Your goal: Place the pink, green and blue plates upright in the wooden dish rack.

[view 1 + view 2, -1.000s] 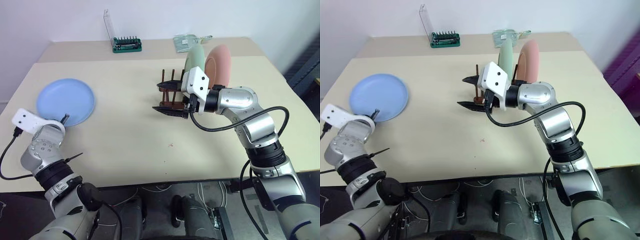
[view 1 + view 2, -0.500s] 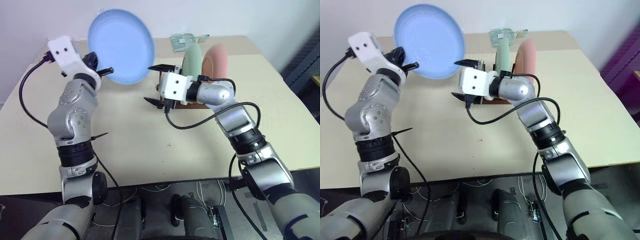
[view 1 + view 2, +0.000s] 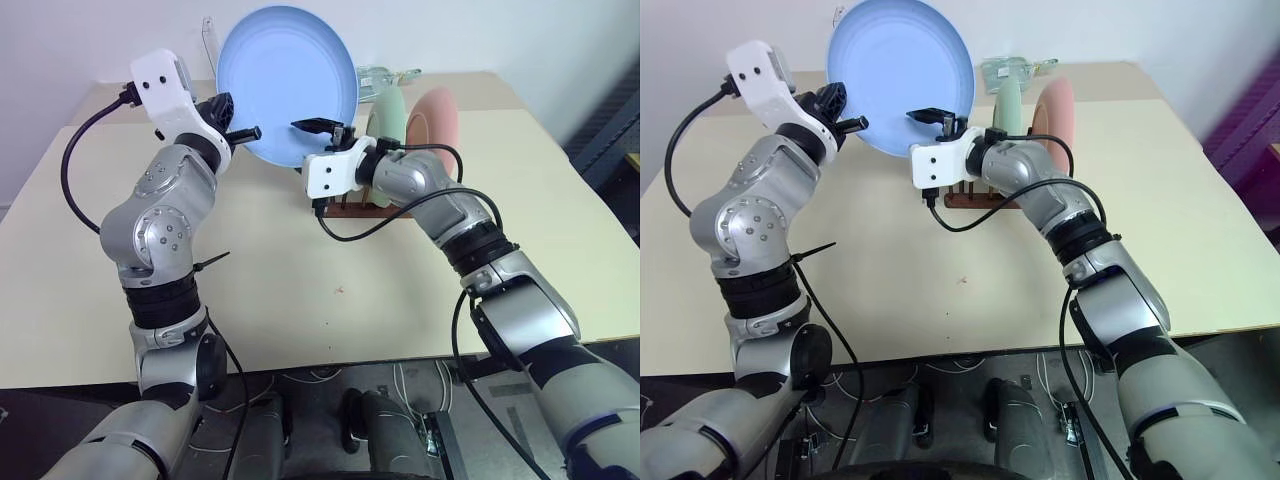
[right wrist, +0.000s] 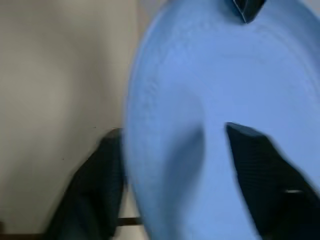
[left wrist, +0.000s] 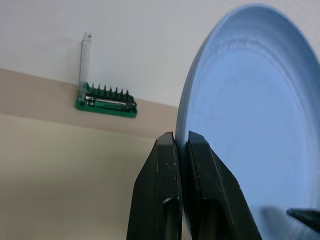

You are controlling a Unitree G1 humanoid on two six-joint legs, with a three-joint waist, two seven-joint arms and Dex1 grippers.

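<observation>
I should take the plate's lower rim (image 3: pixel 303 160) with my right gripper and turn the plate in line with the rack's slots, because the blue plate (image 3: pixel 283 82) has its broad side toward me in my left gripper.
My left gripper (image 3: pixel 240 125) is shut on the left rim of the blue plate (image 3: pixel 290 80) and holds it on edge, high over the table; the pinch shows close up around the left gripper (image 5: pixel 181 137) and the blue plate (image 5: pixel 250 100). My right gripper (image 3: pixel 318 135) is open at the plate's lower right rim. One of its fingers stands behind the plate and one in front, seen at the right gripper (image 4: pixel 172 132). The green plate (image 3: pixel 385 105) and pink plate (image 3: pixel 437 115) stand upright in the wooden dish rack (image 3: pixel 975 200), just behind my right hand.
A green bit holder (image 5: pixel 106 102) with a clear lid stands at the table's far edge. A clear packet (image 3: pixel 385 75) lies behind the rack. The beige table (image 3: pixel 300 320) stretches toward me in front of the rack.
My left arm lifted the blue plate off the table's left side, up and rightward, onto its edge. My right gripper left the rack, rolled, and now straddles the plate's rim.
</observation>
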